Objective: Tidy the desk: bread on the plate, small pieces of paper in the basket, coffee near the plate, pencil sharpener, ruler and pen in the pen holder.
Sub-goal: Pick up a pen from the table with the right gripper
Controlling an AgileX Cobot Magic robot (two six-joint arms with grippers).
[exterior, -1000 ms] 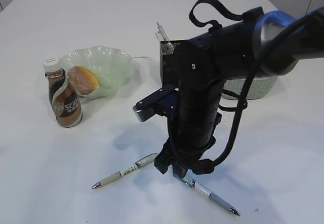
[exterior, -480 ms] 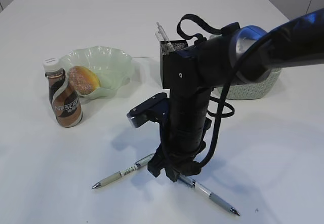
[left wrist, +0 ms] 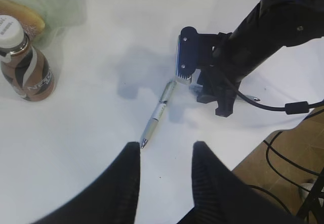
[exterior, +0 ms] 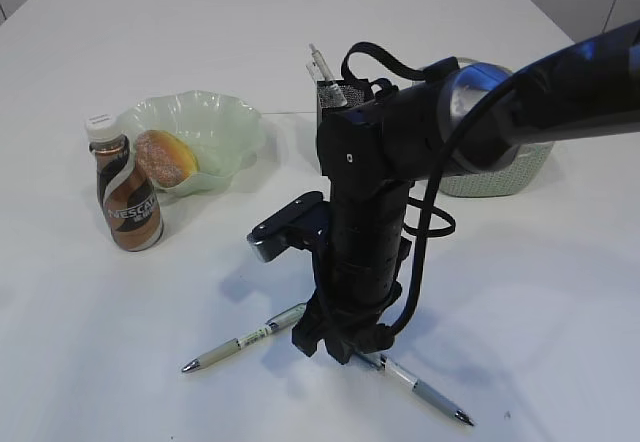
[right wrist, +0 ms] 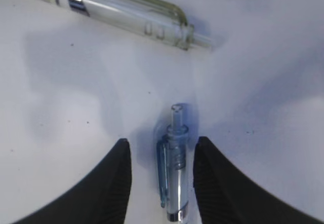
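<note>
The blue pen's clicker end (right wrist: 176, 126) should stay above the pen holder's rim when the robot lowers the pen in, since a clear stick (exterior: 323, 66) sticks up high from the pen holder.
My right gripper (right wrist: 162, 150) stands open low over the desk (exterior: 560, 292), its fingers either side of a blue pen's (right wrist: 177, 176) clip end without touching it. That blue pen (exterior: 415, 384) pokes out from under the right gripper (exterior: 338, 346). A clear pen (exterior: 245, 339) lies to its left. My left gripper (left wrist: 166, 150) is open and empty, high above the desk. The bread (exterior: 165, 156) lies in the plate (exterior: 225, 122), with the coffee (exterior: 129, 200) beside it. The pen holder (exterior: 328, 112) and basket (exterior: 505, 174) are partly hidden. The pencil sharpener and paper pieces are out of view.
A clear pen juts from the pen holder. My right arm (exterior: 375, 222) fills the middle of the desk. In the left wrist view the desk's edge (left wrist: 253, 145) runs close by, with floor and cables (left wrist: 283, 158) beyond.
My right arm has shifted left and sunk lower over the blue pen. The pens, bread and coffee have stayed put.
</note>
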